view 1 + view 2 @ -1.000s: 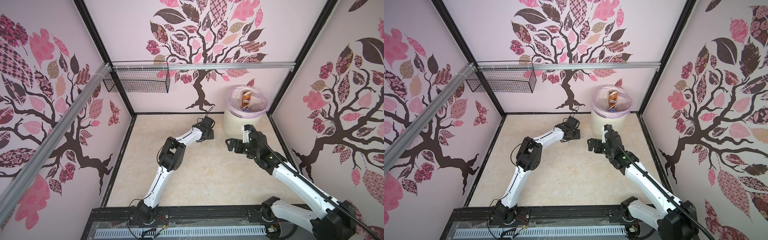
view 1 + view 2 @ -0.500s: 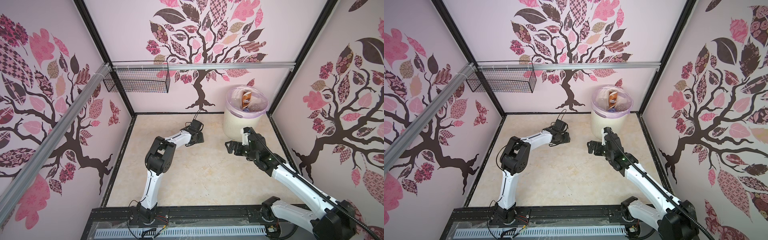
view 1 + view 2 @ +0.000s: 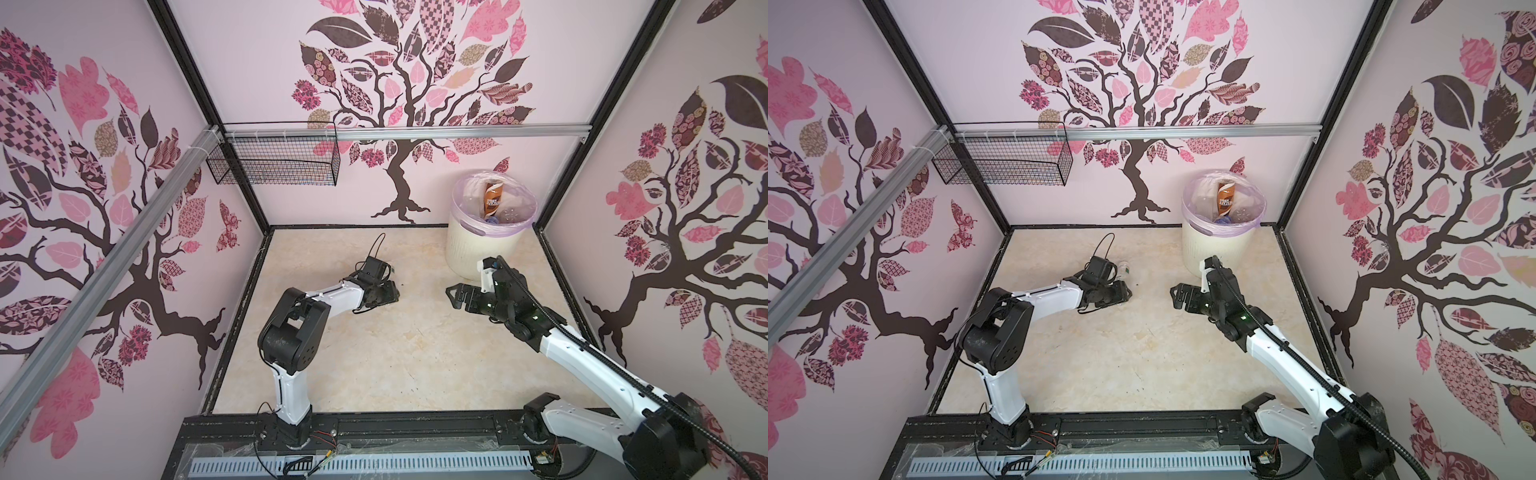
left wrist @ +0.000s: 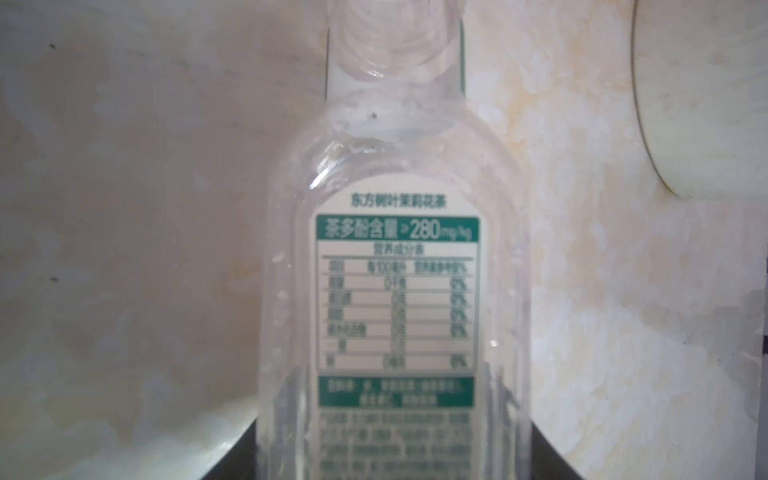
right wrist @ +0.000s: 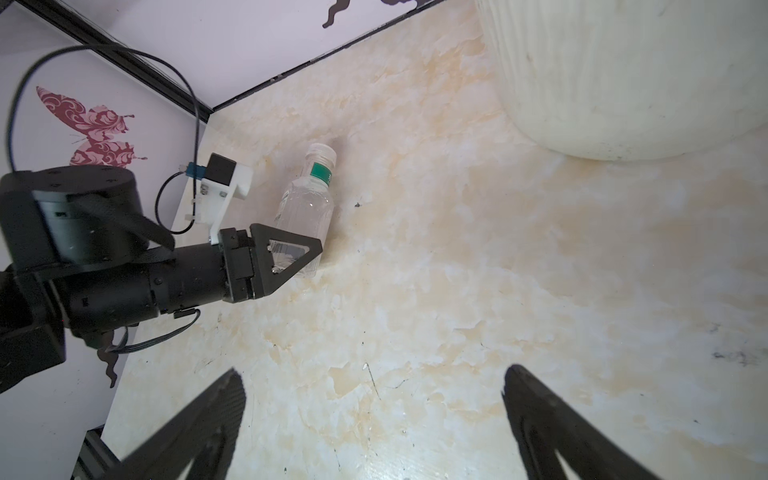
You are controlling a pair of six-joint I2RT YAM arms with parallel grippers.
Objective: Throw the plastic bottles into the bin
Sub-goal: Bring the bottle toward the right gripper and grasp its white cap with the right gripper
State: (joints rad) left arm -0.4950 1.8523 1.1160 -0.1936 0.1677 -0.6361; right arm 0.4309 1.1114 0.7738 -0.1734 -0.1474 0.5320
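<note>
My left gripper is holding the bottle's lower body and leaving the bottle's neck free. My open right gripper keeps moving in until its fingers are on both sides of the cap.
A clear plastic bottle with a green-and-white label is held just above the beige floor, neck pointing toward the back wall; its neck shows past the left wrist. My left gripper is shut on the bottle's lower body, low over the floor left of the middle. The cream ribbed bin with a lilac bag stands at the back right, with a brown-labelled bottle and clear ones inside. My right gripper hovers open and empty in front of the bin, fingers spread wide.
A black wire mesh basket hangs on the back rail at the upper left. Patterned walls close in the floor on three sides. The black base rail with both arm mounts runs along the front.
My left arm has swung left and frontward, away from the bin, and its jaws have stayed shut on the bottle. The right arm has barely moved.
</note>
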